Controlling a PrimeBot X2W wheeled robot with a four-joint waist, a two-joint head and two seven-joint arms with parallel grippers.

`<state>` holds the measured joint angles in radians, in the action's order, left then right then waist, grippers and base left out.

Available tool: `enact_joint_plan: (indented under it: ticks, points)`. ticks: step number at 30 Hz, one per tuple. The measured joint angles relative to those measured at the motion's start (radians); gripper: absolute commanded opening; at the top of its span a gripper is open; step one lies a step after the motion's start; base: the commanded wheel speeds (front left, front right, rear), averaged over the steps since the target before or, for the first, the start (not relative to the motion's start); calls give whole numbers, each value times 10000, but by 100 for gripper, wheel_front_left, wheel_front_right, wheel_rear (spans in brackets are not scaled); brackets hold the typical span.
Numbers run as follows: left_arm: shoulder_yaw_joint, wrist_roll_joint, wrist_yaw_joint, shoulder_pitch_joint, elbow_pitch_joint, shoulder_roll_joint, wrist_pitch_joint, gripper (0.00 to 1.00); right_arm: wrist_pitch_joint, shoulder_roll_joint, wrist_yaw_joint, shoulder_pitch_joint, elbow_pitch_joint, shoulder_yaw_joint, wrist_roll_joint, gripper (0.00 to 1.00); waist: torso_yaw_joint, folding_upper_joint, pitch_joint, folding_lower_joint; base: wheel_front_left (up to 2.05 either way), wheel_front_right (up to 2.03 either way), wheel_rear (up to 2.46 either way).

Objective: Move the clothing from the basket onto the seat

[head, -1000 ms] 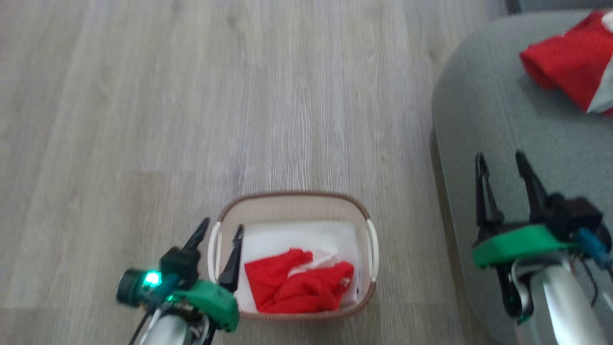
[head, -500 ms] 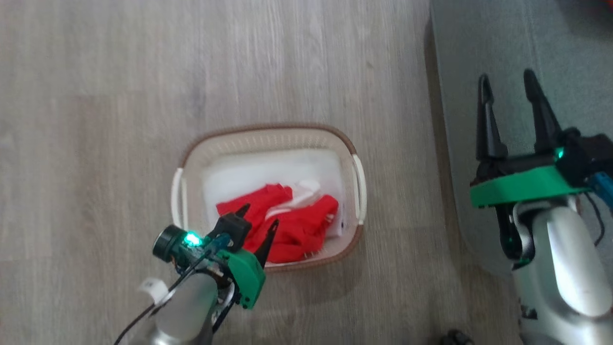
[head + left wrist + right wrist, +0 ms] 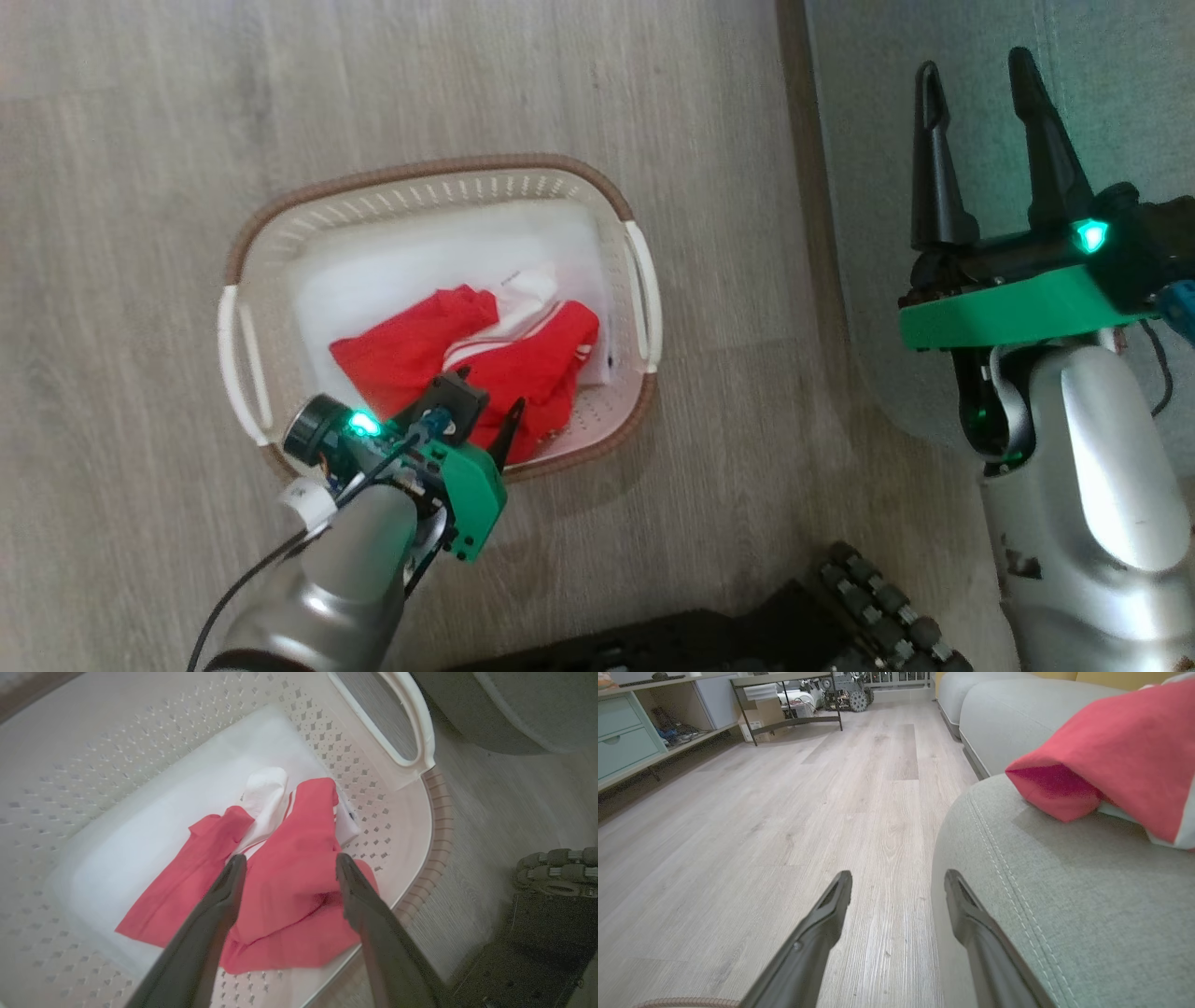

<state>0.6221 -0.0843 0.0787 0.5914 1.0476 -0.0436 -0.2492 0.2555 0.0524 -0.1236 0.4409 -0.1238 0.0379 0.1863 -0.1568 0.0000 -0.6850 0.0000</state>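
I expect the white part (image 3: 527, 295) to come along when I lift the garment's fold from the basket, because a striped edge (image 3: 484, 341) connects it to the red garment.
A red garment with white stripes (image 3: 439, 345) lies crumpled on the white liner in the cream basket (image 3: 420, 173). My left gripper (image 3: 490, 397) reaches into the basket's near side, open. In the left wrist view its fingertips (image 3: 291, 857) stand either side of a raised fold of the garment (image 3: 289, 891); I cannot tell whether they touch it. My right gripper (image 3: 973, 63) hangs open and empty over the grey-green seat (image 3: 868, 187) near its rounded edge. In the right wrist view, a second red garment (image 3: 1111, 756) rests on the seat (image 3: 1064, 896) ahead of the right gripper (image 3: 898, 873).
The basket stands on pale wood flooring (image 3: 140, 233), a short gap left of the seat. A dark tracked robot base (image 3: 840, 616) shows at the bottom. Far across the floor are a teal cabinet (image 3: 626, 732) and a metal-framed table (image 3: 794, 695).
The head camera has tipped down, so the whole picture has shifted. My left gripper has gone from beside the basket's left handle down into the basket, over the red garment. Both grippers stay open.
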Motion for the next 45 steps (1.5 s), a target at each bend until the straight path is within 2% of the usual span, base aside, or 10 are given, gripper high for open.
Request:
enact_joint_plan:
  ticks: [7, 15, 19, 20, 21, 23, 24, 35, 45]
  points:
    - [301, -171, 17, 467, 414, 0, 0, 100, 0, 0, 0, 118, 92, 84, 180, 100, -389, 0, -653, 0, 0, 0, 0]
    - [742, -357, 268, 861, 1271, -2, 44, 100, 0, 0, 0, 351, 153, 150, 278, 100, -595, 0, -983, 1, 0, 0, 0]
    - [826, -569, 268, 1081, 1616, -2, 594, 100, 0, 0, 0, 409, 153, 203, 337, 100, -607, 0, -1005, 1, 0, 0, 0]
    - [857, -625, 268, 1090, 1661, -2, 711, 82, 0, 0, 0, 410, 151, 217, 349, 100, -611, 0, -1002, 1, 0, 0, 0]
    - [874, -669, 267, 1094, 1714, -2, 805, 52, 0, 0, 0, 412, 151, 224, 351, 100, -615, 0, -997, 1, 0, 0, 0]
    - [924, -775, 265, 1094, 1778, -2, 867, 16, 0, 0, 0, 415, 134, 224, 351, 100, -617, 0, -972, 1, 0, 0, 0]
    - [943, -825, 263, 1094, 1783, -2, 867, 2, 0, 0, 0, 417, 109, 224, 349, 100, -616, 0, -943, 1, 0, 0, 0]
    - [874, -1659, 73, 934, 1383, 2, 173, 0, 0, 0, 0, 354, -359, 142, 347, 100, -423, 0, 147, 1, 0, 0, 0]
    - [408, -2727, 59, 188, -219, 0, 13, 0, 0, -2, 0, -531, -1191, 8, 169, 100, -63, 1, 1968, 0, 0, 0, 0]
